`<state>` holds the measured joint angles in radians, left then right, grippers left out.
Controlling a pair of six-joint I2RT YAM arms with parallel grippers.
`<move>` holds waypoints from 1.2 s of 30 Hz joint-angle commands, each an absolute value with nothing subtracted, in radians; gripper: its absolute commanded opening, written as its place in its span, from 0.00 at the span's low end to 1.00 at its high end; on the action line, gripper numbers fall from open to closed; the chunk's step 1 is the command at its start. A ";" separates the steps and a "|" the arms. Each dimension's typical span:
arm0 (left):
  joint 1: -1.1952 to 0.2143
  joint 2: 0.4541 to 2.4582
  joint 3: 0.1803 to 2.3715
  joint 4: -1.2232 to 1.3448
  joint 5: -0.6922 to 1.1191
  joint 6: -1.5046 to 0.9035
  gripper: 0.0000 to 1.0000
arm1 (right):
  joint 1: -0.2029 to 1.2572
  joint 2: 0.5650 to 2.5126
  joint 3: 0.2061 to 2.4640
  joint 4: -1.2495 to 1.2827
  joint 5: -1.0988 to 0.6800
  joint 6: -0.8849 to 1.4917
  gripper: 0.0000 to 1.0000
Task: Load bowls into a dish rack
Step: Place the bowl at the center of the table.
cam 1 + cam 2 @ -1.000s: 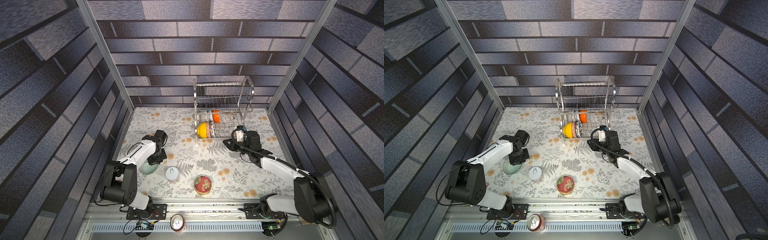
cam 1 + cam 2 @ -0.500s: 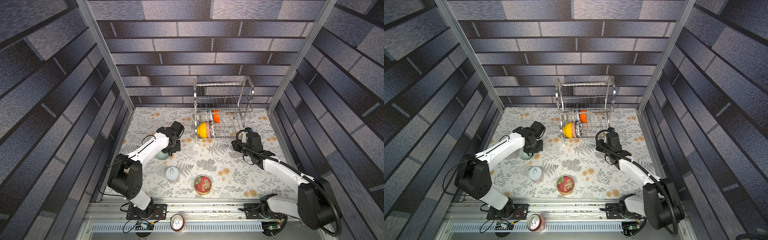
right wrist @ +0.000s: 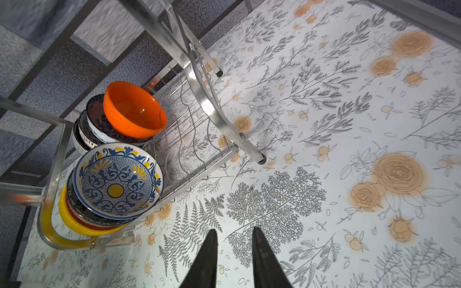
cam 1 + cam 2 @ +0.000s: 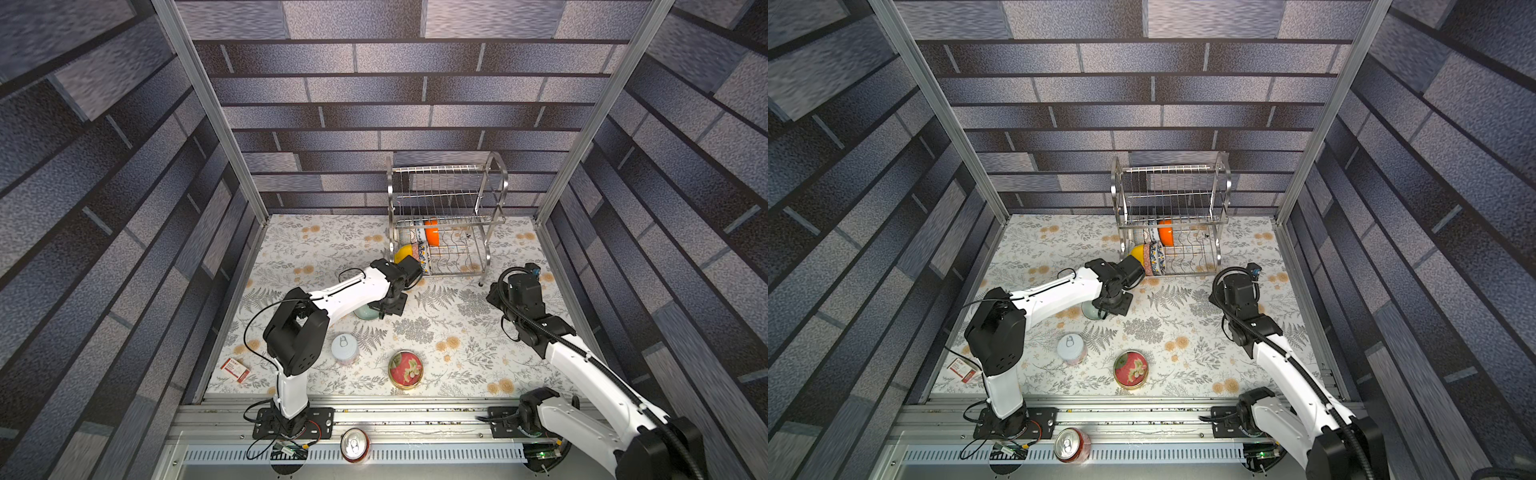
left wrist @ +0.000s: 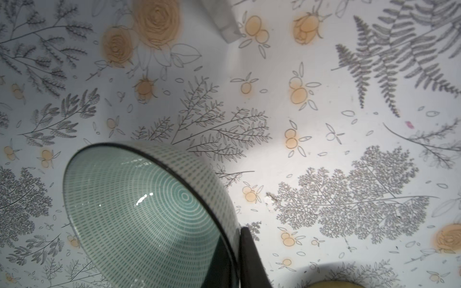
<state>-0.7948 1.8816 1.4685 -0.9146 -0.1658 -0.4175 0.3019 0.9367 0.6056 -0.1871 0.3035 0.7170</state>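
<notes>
My left gripper is to keep going to the mat before the dish rack (image 4: 428, 305) and let go there, as that spot is clear and the pale green bowl's opening (image 5: 149, 211) faces up.
My left gripper (image 5: 235, 240) is shut on the rim of a pale green bowl (image 5: 149, 212), held tilted just above the floral mat. In both top views this bowl (image 4: 365, 312) (image 4: 1090, 311) peeks out under the left wrist, short of the dish rack's front left corner. The steel dish rack (image 4: 449, 224) (image 3: 214, 107) stands at the back. Its lower shelf holds an orange bowl (image 3: 132, 109), a blue and yellow floral bowl (image 3: 117, 179), a yellow bowl (image 3: 67, 217) and dark ones behind. My right gripper (image 3: 234, 232) is open and empty over the mat, in front of and to the right of the rack.
A white pull-tab can (image 4: 345, 348) and a flat red tin (image 4: 405, 369) sit on the mat near the front. A small red and white box (image 4: 235, 369) lies front left. A drink can (image 4: 354, 444) rests on the front rail. The rack's upper shelf (image 4: 444, 187) holds nothing.
The left arm has carried the green bowl from the front left toward the rack. The right arm has drawn back from the rack to the right.
</notes>
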 commanded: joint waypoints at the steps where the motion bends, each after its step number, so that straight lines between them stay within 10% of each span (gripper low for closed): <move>1: -0.845 1.919 1.546 -0.966 -0.196 -0.378 0.05 | 0.288 0.885 0.589 -0.273 0.404 0.762 0.28; 20: -0.984 2.267 2.002 -1.157 -0.236 -0.257 0.15 | 0.275 0.686 0.658 -0.431 0.486 0.828 0.30; 36: -0.910 2.068 1.925 -0.995 -0.001 -0.364 0.52 | 0.274 0.649 0.735 -0.448 0.474 0.824 0.31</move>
